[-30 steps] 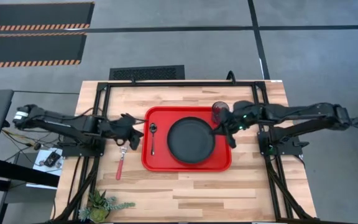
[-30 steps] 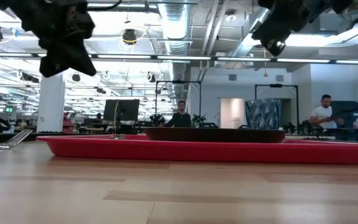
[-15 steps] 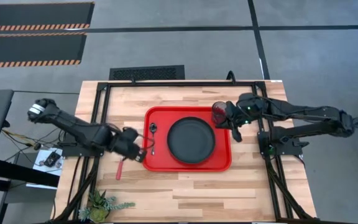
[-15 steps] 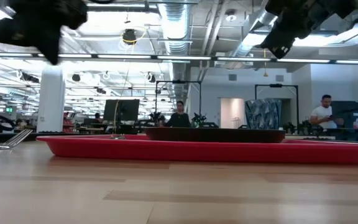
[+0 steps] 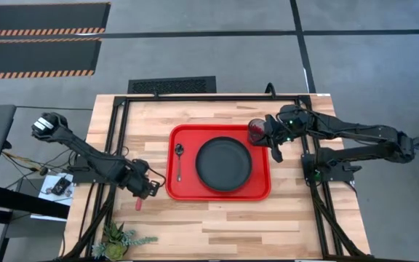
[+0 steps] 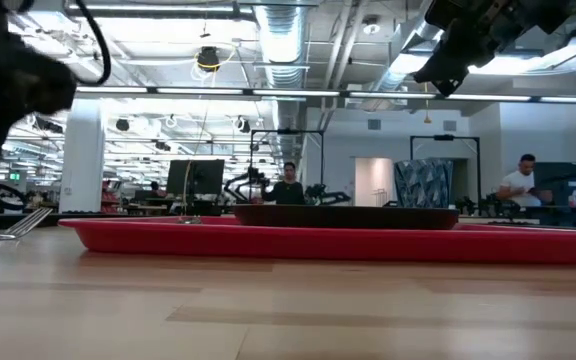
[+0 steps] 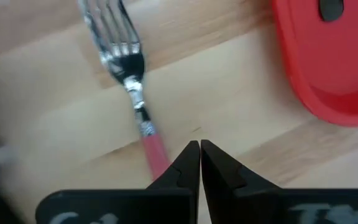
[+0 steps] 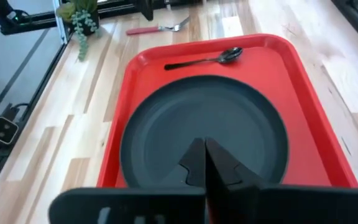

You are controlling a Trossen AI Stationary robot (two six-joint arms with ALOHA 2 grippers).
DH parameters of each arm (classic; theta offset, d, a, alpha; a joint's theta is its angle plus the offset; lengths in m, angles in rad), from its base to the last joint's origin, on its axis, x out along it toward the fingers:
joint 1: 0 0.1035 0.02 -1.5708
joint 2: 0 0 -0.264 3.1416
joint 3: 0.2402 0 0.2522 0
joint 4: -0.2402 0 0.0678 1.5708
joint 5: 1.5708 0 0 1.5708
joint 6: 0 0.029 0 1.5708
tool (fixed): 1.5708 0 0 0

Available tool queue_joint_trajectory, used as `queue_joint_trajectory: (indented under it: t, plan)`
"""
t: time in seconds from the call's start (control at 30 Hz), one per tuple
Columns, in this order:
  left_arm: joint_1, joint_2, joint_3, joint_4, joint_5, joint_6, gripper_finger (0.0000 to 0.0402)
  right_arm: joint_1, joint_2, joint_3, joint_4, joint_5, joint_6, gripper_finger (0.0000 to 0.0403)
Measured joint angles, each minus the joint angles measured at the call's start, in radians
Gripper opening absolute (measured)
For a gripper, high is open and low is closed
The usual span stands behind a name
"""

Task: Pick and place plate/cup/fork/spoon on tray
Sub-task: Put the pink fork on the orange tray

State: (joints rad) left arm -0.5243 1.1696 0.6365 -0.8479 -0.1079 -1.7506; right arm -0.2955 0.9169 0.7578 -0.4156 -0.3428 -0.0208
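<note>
The left gripper's shut fingers are empty beside the fork's red handle [image 7: 158, 160], so the left gripper should move back, open its fingers and put them on both sides of the handle [image 7: 152, 147] before it lifts the fork.
The fork [image 7: 143, 118] lies flat on the wood left of the red tray [image 5: 260, 191], silver tines toward the far edge. My left gripper [image 7: 200, 149] is shut, low over the fork's red handle [image 5: 138, 204], with its tips clear of the handle. The black plate [image 5: 224, 164] and the spoon [image 5: 179, 161] lie in the tray. The dark-red cup [image 5: 256, 131] stands at the tray's far right corner. My right gripper [image 8: 204, 152] is shut and empty, raised over the tray's right side just beside the cup [image 5: 272, 145]. My left gripper comes at the fork from above. Its shut fingertips [image 7: 188, 158] stand a little above the red handle [image 7: 157, 152], about a third of the way back from the tines. They do not touch it. The fork lies flat on the table.
A small potted plant [image 5: 118, 239] stands at the table's near left corner. Black frame rails [image 5: 118, 131] run along the table's left, far and right sides. Bare wood lies between the tray and the near edge [image 5: 224, 225]. People show in the room behind [image 6: 290, 185].
My left gripper has gone from beside the tray's far left corner toward the table's near edge and down, and now stands over the fork's handle. My right gripper has drawn back a little from over the tray toward the far edge, beside the cup. Nothing on the table has moved.
</note>
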Motion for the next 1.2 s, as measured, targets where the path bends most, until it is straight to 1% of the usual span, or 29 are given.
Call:
queue_joint_trajectory:
  t: [0.07,0.17,0.3,0.47,0.63,0.73,0.83,0.97,1.1,1.2]
  plan:
    - [0.009,-0.028,-0.048,0.057,0.011,-0.016,0.0004,0.0,0.0,0.0,0.001,0.0,0.01,0.0009]
    - [0.03,-0.064,-0.084,0.067,0.042,-0.024,0.0021,0.0,0.0,0.0,0.007,0.001,0.024,0.0009]
    - [0.062,-0.086,-0.088,0.066,0.047,0.006,0.0063,0.0,0.008,0.0,0.029,0.009,0.047,0.0009]
    - [0.11,-0.077,-0.108,0.038,0.059,0.02,0.0117,0.0,0.025,0.0,0.069,0.011,0.083,0.0009]
    - [0.141,-0.076,-0.143,0.044,0.081,0.056,0.0145,0.0,0.05,0.001,0.096,0.014,0.1,0.0009]
    - [0.146,-0.076,-0.166,0.058,0.102,0.055,0.0148,0.007,0.054,0.001,0.099,0.03,0.1,0.0009]
    - [0.146,-0.076,-0.198,0.131,0.128,0.045,0.0148,0.008,0.054,0.001,0.104,0.035,0.103,0.0009]
    - [0.145,-0.078,-0.225,0.17,0.132,0.015,0.0142,0.007,0.054,0.001,0.105,0.039,0.108,0.0009]
    - [0.145,-0.078,-0.229,0.166,0.134,0.001,0.0111,0.007,0.054,0.001,0.104,0.039,0.11,0.0009]
    - [0.145,-0.078,-0.23,0.161,0.137,-0.001,0.0077,0.007,0.054,0.001,0.104,0.039,0.11,0.0009]
